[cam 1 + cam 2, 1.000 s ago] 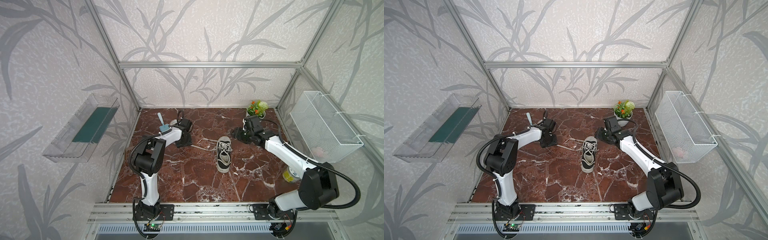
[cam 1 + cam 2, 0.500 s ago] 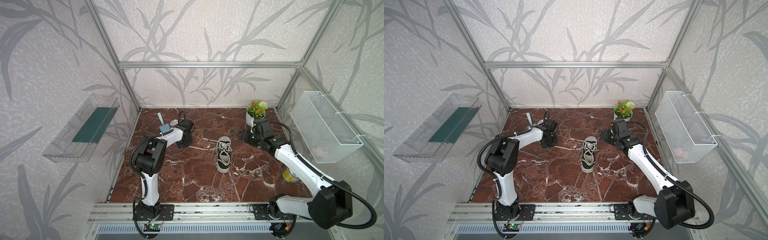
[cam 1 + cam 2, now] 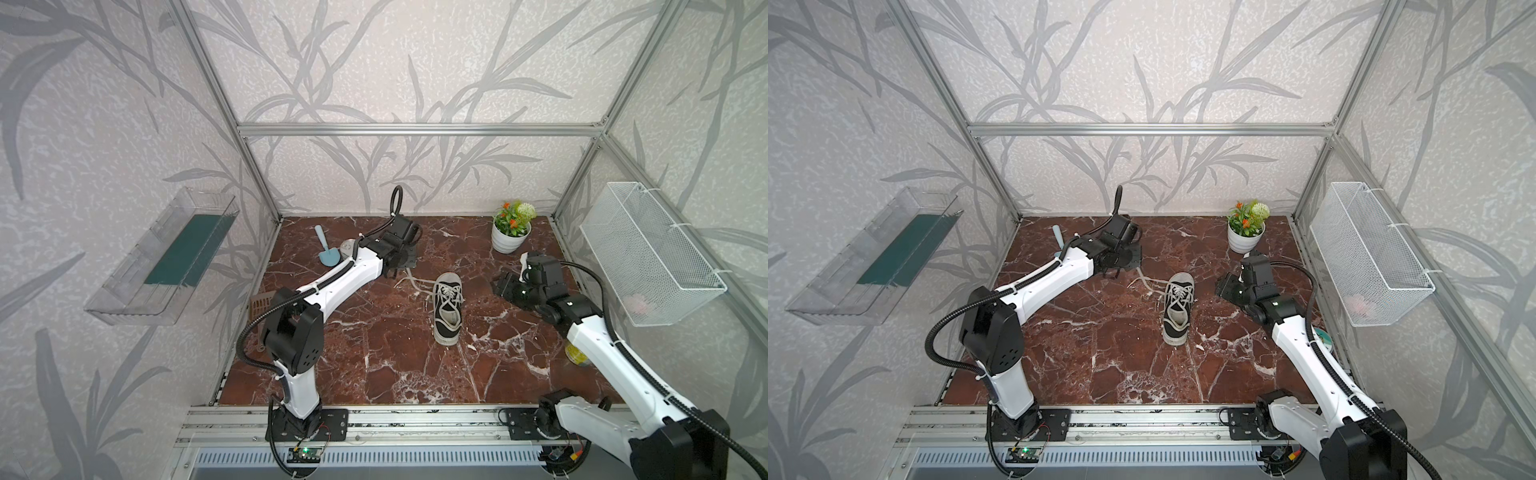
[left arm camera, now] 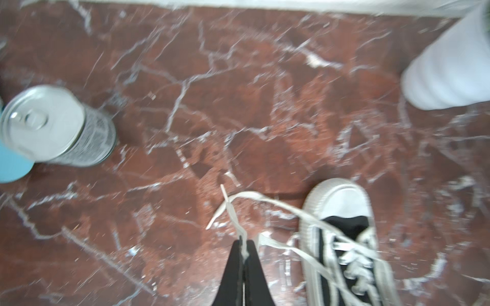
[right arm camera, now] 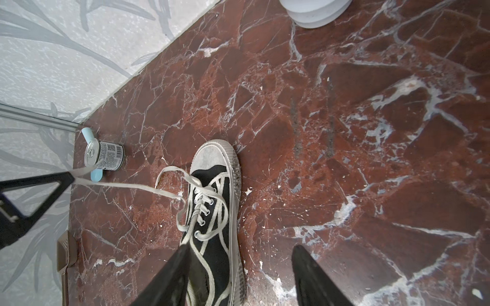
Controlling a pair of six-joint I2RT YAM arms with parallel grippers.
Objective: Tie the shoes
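Note:
My left gripper should keep going across the shoe, as both white laces point(image 3: 419, 284) are on the same side of it, and let go of its lace on the empty side point(image 3: 492, 320).
The shoe point(image 3: 448, 309) is a black canvas sneaker with a white sole and toe cap. It lies mid-floor in both top views, toe toward the back wall, with its white laces loose. My left gripper point(image 4: 244, 245) is shut on one white lace point(image 5: 119, 185) a little to the left of the toe. The lace runs slack and curving from the fingertips point(image 5: 69, 178) to the shoe. My right gripper point(image 5: 241, 253) is open, hovering right of the shoe point(image 5: 212, 212), with one finger over its side and nothing between the fingers. In a top view the right gripper point(image 3: 500, 286) is clear of the shoe.
A metal can point(image 4: 53, 127) and a blue scoop point(image 3: 326, 249) sit at the back left. A potted plant point(image 3: 510, 232) stands at the back right. A wire basket point(image 3: 648, 253) hangs on the right wall and a clear shelf point(image 3: 166, 257) on the left. A brown slotted spatula point(image 3: 259, 303) lies along the left edge.
My left gripper has carried the lace it already held toward the back and right. The right arm has drawn back to the right, away from the shoe, still open.

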